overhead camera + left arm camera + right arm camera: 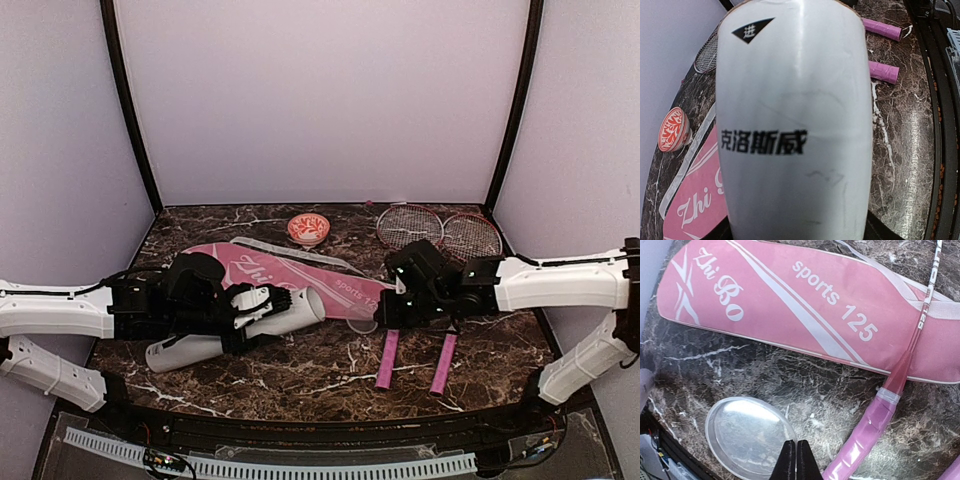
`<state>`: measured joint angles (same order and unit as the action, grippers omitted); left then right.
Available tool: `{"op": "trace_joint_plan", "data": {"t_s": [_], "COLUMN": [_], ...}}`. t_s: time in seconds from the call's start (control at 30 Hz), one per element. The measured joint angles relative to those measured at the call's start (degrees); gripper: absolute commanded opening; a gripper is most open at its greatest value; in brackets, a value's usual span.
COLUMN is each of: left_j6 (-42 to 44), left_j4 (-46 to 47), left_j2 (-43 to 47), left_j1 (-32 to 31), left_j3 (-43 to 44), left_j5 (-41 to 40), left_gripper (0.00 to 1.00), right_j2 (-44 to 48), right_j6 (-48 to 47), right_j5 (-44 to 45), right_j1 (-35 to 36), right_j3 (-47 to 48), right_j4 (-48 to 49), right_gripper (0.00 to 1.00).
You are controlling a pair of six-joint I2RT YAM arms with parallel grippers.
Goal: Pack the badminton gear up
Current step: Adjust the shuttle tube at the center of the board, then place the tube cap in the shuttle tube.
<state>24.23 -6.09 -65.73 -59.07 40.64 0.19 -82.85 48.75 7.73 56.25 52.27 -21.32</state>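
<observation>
My right gripper holds the clear lid (362, 325) flat near the tube's tilted opening, so it should turn the lid to face the tube's open end (316, 303) before I fit it on.
My left gripper (250, 318) is clamped round the long white tube (290, 312), which is held tilted in front of the pink Zhi Bo cover (330, 280). The tube (790, 125) fills the left wrist view, with a dark finger at each bottom corner. My right gripper (796, 452) is shut, its tips pinching the rim of a clear round lid (747, 435) held up above the marble. Two red-framed rackets lie at the right, heads (408, 225) far and pink handles (387, 360) near. One handle (870, 425) runs just right of my right fingertips.
A small red-and-white bowl (308, 229) stands at the back centre, beyond the cover (790, 305). Walls close in the table at the back and both sides. Dark marble (310, 375) shows between the tube and the near edge.
</observation>
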Motion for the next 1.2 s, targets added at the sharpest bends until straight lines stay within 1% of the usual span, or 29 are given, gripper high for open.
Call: {"op": "trace_joint_plan", "data": {"t_s": [0.23,0.33,0.5,0.63,0.87,1.03,1.2], "left_j6": [0.0,0.0,0.0,0.02,0.02,0.02,0.0], "left_j4": [0.0,0.0,-0.02,-0.02,-0.02,-0.02,-0.02], "left_j2": [0.0,0.0,0.0,0.0,0.02,0.02,0.02], "left_j1": [0.02,0.02,0.02,0.02,0.02,0.02,0.02], "left_j3": [0.0,0.0,0.0,0.0,0.0,0.0,0.0], "left_j5": [0.17,0.22,0.39,0.59,0.9,1.09,1.4], "left_gripper": [0.67,0.67,0.67,0.67,0.67,0.67,0.67], "right_j2": [11.91,15.43,18.08,18.64,17.99,15.47,10.8], "right_j6": [1.81,2.86,4.11,4.74,6.01,7.56,8.15], "right_j5": [-4.9,-6.4,-7.78,-7.67,-6.27,-4.7,-4.07], "right_j1": [0.63,1.88,4.72,7.19,8.61,8.66,8.66], "right_j3": [-5.18,-6.21,-8.24,-9.14,-9.16,-9.16,-8.31], "right_j4": [6.73,11.13,18.75,22.86,26.73,27.08,26.86], "right_gripper": [0.0,0.0,0.0,0.0,0.0,0.0,0.0]}}
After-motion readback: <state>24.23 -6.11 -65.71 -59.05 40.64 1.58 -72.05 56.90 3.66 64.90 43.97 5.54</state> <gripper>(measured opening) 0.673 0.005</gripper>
